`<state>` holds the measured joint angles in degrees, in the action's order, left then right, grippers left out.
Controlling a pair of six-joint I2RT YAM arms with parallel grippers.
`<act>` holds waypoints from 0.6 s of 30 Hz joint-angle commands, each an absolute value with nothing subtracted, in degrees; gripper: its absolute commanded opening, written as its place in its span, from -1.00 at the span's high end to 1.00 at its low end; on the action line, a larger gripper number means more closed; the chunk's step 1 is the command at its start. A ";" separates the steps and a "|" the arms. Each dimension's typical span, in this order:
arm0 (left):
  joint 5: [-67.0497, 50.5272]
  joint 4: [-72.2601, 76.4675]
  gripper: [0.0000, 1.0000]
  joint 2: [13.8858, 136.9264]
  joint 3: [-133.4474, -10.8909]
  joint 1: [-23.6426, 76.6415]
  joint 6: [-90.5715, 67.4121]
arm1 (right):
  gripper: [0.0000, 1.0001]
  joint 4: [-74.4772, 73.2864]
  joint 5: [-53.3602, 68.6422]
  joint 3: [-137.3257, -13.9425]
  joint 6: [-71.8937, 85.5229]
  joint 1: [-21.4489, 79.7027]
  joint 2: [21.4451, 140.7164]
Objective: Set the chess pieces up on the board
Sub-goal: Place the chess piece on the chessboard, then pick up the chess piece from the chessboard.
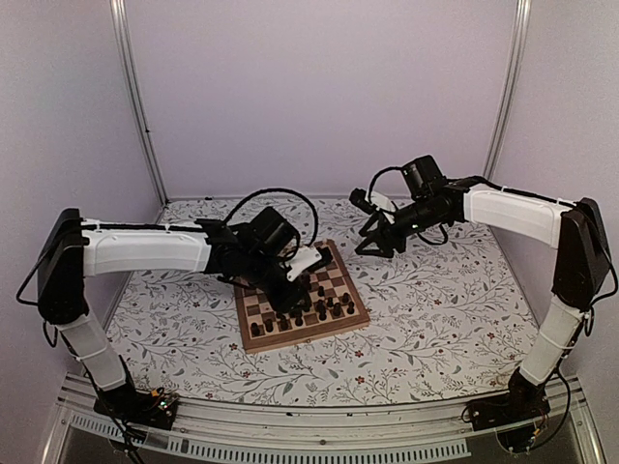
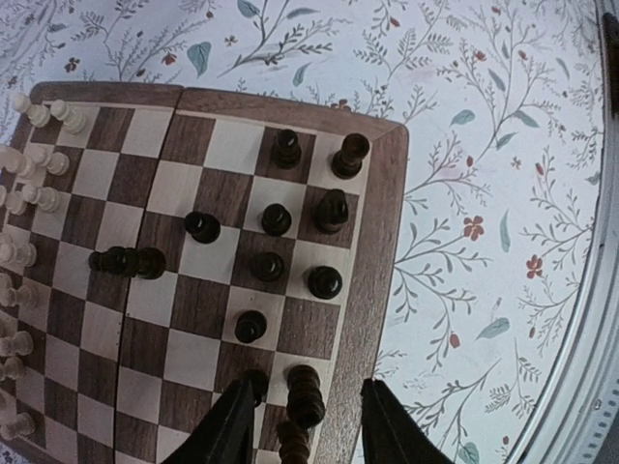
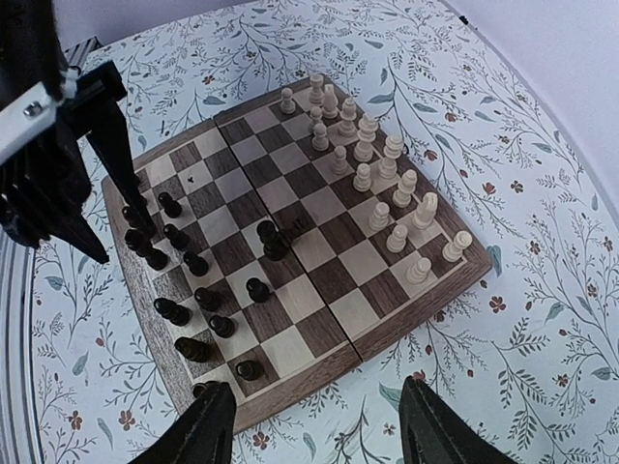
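Observation:
Two dark pieces (image 2: 125,261) are stuck together mid-board, so my right gripper should lift them by one piece (image 2: 151,263) and bring the other piece to my left gripper.
The board (image 1: 302,338) lies at the table's middle; its rim also shows in the left wrist view (image 2: 379,242) and the right wrist view (image 3: 319,372). Several dark pieces (image 2: 276,219) stand near one edge and several pale pieces (image 3: 387,184) along the opposite side. Two dark pieces are stuck together mid-board. My left gripper (image 2: 308,430) is open over the board's dark-side edge, its fingers either side of a dark piece (image 2: 306,394) without touching it. My right gripper (image 3: 319,435) is open and empty, above the table cover beside the board (image 1: 372,242).
A floral-patterned cover (image 1: 445,300) spreads over the whole table. White walls and two metal posts (image 1: 135,97) close in the back. A metal rail (image 1: 319,425) runs along the near edge.

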<state>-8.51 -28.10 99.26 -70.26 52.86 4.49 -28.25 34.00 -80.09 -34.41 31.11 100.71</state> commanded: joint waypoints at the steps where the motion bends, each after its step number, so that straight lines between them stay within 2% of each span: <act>1: -6.03 -29.40 0.15 95.42 -73.95 53.39 5.22 | -0.21 -29.97 34.46 -82.68 -33.59 31.22 100.49; 4: -0.68 -29.73 0.12 97.45 -76.86 51.74 4.77 | -0.21 -30.83 33.66 -82.88 -33.70 31.25 99.49; 10: -0.19 -32.25 0.13 106.52 -85.99 48.28 4.78 | -0.22 -29.20 31.09 -78.98 -33.25 31.27 96.89; 18: -6.51 -32.66 0.10 110.06 -87.87 44.48 1.20 | -0.22 -27.27 29.27 -76.58 -33.13 31.25 94.77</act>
